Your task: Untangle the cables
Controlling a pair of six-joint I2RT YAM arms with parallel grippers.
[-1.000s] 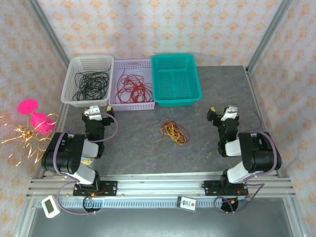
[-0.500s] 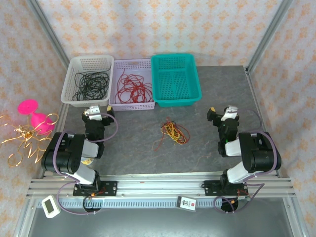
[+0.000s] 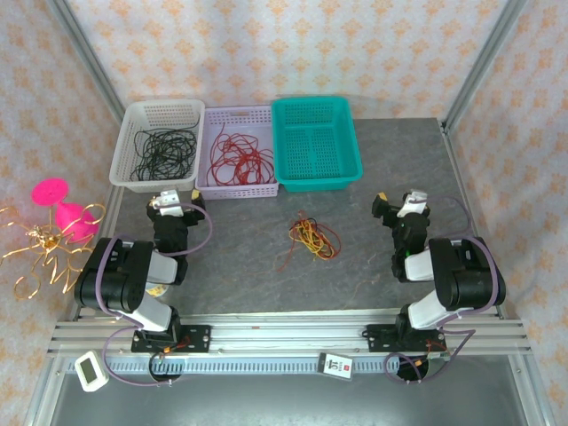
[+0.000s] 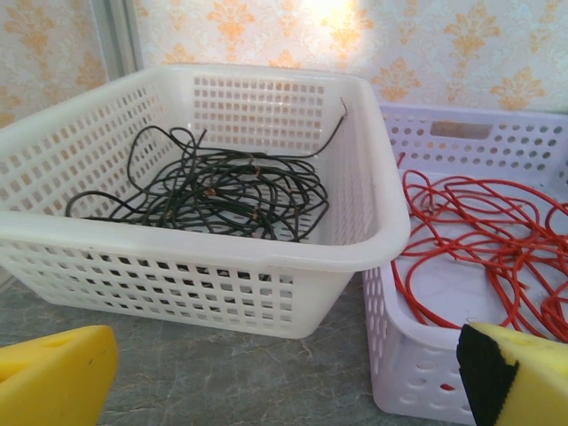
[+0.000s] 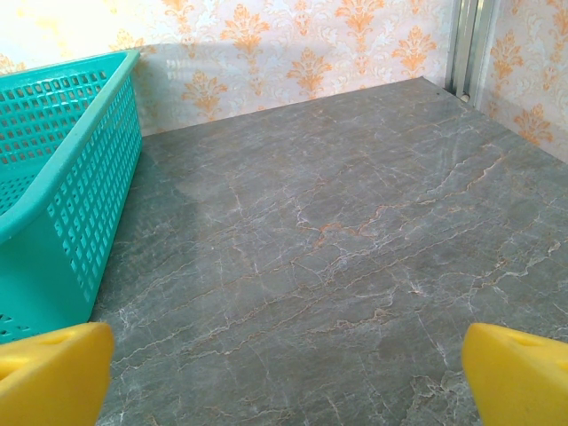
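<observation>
My left gripper next needs to go toward the tangle (image 3: 311, 236) and close on the loose red end there, because that red end (image 3: 302, 216) sticks out past the yellow wires.
The cables (image 3: 311, 238) are a small tangle of red and yellow wires lying on the grey table midway between the two arms. My left gripper (image 3: 177, 202) is raised above the table at the left, well apart from the tangle. In the left wrist view it (image 4: 284, 382) is open, its yellow pads (image 4: 53, 377) spread wide with bare table between them. My right gripper (image 3: 397, 204) sits to the right of the tangle. The right wrist view has it (image 5: 284, 377) open too, over bare table, with nothing between the pads (image 5: 519, 373).
Three baskets line the back: a white basket (image 3: 164, 106) holding black wires (image 4: 204, 191), a lilac basket (image 3: 238, 112) holding red wires (image 4: 479, 231), and a teal basket (image 3: 311, 100). A pink object (image 3: 62, 209) and a golden wire ornament (image 3: 40, 253) stand off the table's left side.
</observation>
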